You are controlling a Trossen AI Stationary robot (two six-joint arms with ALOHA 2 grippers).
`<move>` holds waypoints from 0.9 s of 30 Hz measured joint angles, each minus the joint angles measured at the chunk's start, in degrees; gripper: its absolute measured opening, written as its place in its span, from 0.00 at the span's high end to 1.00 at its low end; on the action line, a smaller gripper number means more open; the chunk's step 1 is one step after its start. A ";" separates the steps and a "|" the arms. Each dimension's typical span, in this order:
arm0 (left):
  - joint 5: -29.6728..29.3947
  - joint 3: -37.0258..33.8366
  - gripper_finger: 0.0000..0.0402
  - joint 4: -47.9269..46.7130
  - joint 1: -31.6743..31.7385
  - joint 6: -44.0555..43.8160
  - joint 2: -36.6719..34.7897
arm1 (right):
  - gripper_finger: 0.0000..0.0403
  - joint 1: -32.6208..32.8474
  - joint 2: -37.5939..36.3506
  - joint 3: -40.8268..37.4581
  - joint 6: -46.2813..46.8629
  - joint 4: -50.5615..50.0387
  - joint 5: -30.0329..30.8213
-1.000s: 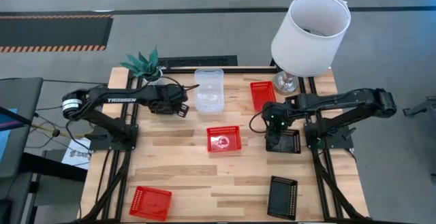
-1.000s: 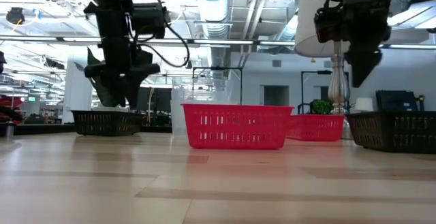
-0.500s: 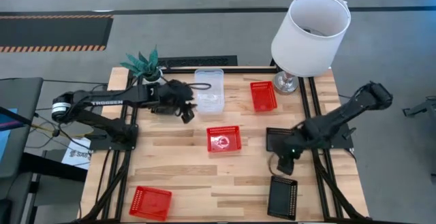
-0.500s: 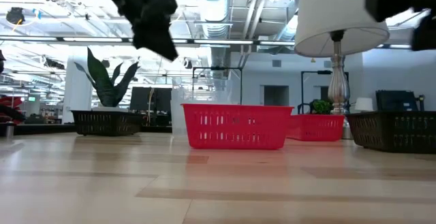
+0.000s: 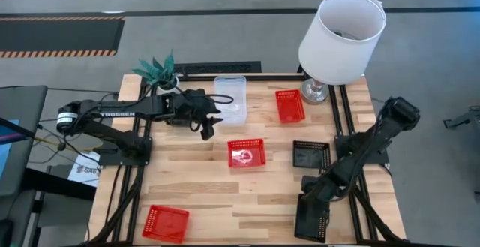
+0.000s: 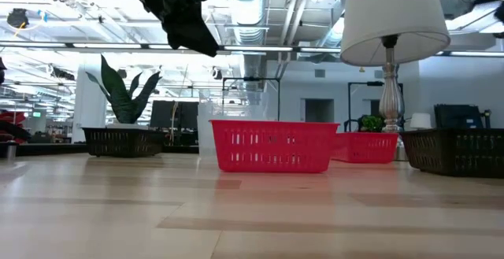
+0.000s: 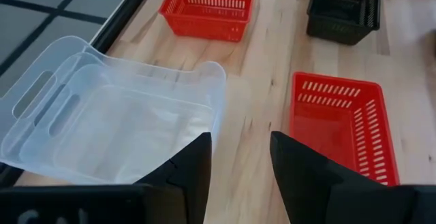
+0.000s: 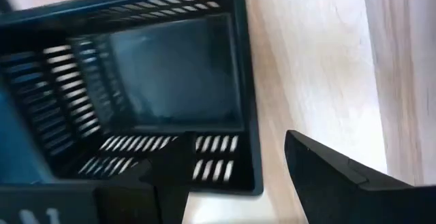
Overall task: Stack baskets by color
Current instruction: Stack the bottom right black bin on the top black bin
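I expect the basket [image 5: 311, 220] to swivel into line with my right gripper's fingers when I lift its corner, because the black basket's rim [image 8: 251, 115] slants between them.
Two clear baskets [image 7: 116, 122], one nested in the other, stand at the table's far middle. Red baskets stand at the far right [image 5: 290, 106], the middle [image 5: 247, 153] and the near left [image 5: 166, 223]. Black baskets sit at the far left [image 6: 122, 142], the right middle [image 5: 311, 155] and the near right [image 5: 311, 218]. My left gripper [image 5: 210, 124] hangs open, high over the table beside the clear baskets' near end. My right gripper [image 8: 231, 142] is open above the near-right black basket [image 8: 170, 81], with its fingers either side of one corner of the rim.
A white lampshade on a metal foot [image 5: 341, 37] stands at the far right corner, and a green potted plant [image 5: 159, 70] at the far left. Bare wood lies between the middle red basket and the near edge.
My left gripper has risen from above the far-left black basket, tipped from pointing down toward level, and moved toward the clear baskets. My right gripper has swung from the right-middle black basket toward the near edge and come down over the near-right black basket.
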 joint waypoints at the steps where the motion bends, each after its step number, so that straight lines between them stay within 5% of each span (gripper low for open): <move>1: 0.00 0.00 0.65 0.01 0.00 0.00 0.00 | 0.38 0.12 0.95 0.00 0.00 0.14 0.01; 13: 0.16 0.00 0.65 0.00 0.00 -0.30 0.00 | 0.40 -0.68 7.26 0.02 -4.70 2.48 7.16; 16: 2.33 0.00 0.65 -0.06 0.02 -0.88 0.00 | 0.53 -1.11 9.35 0.02 -6.23 6.45 4.98; 21: 6.92 0.00 0.65 0.15 0.00 -6.04 0.00 | 0.94 -1.20 8.28 0.00 -7.37 9.13 2.59; 27: 8.43 0.00 0.65 3.98 -0.02 -15.67 0.00 | 0.98 -4.49 -0.36 0.25 -5.15 6.16 2.54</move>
